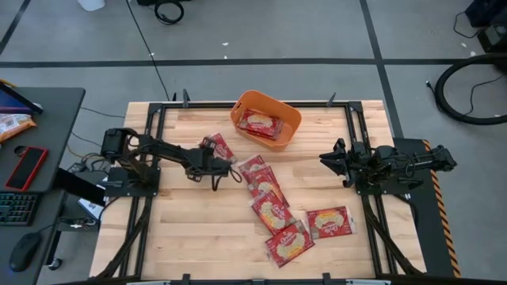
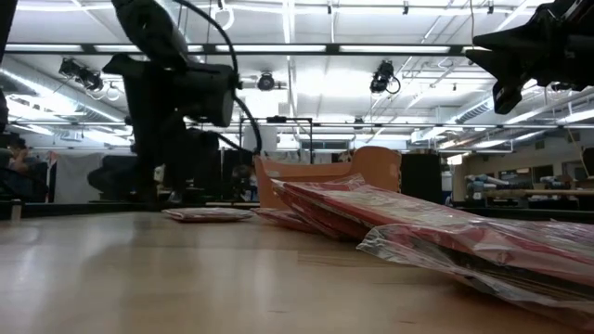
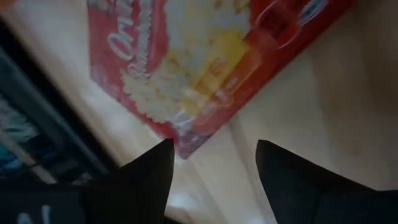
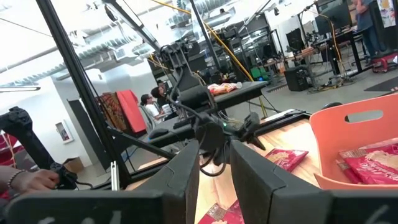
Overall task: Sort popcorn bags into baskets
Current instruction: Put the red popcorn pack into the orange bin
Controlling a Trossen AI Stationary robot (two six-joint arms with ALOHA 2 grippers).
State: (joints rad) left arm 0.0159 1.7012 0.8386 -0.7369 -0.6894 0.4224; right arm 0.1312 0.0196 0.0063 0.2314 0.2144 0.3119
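Note:
My gripper will lift the red popcorn bag [image 1: 223,146], and the bag should then crease at the pinch and curl along its length, because its near corner [image 3: 189,138] is thin, shiny wrapper.
A red popcorn bag [image 1: 219,147] lies flat on the wood left of the orange basket [image 1: 287,134], in which another bag [image 1: 261,123] lies. My left gripper [image 1: 222,164] hangs open just over the first bag's near corner [image 3: 186,144], one finger on either side of it, touching nothing that I can see. Several more bags [image 1: 269,198] lie overlapping in a row toward the near edge, with one [image 1: 329,222] beside them. My right gripper [image 1: 331,159] waits raised at the table's right, its fingers [image 4: 186,171] a narrow gap apart.
A black frame rail [image 1: 150,134] runs along the table's left side, close behind my left arm. The basket stands at the table's far edge. Bare wood lies between the bag row and my right arm. A desk with a keyboard and a phone stands left of the table.

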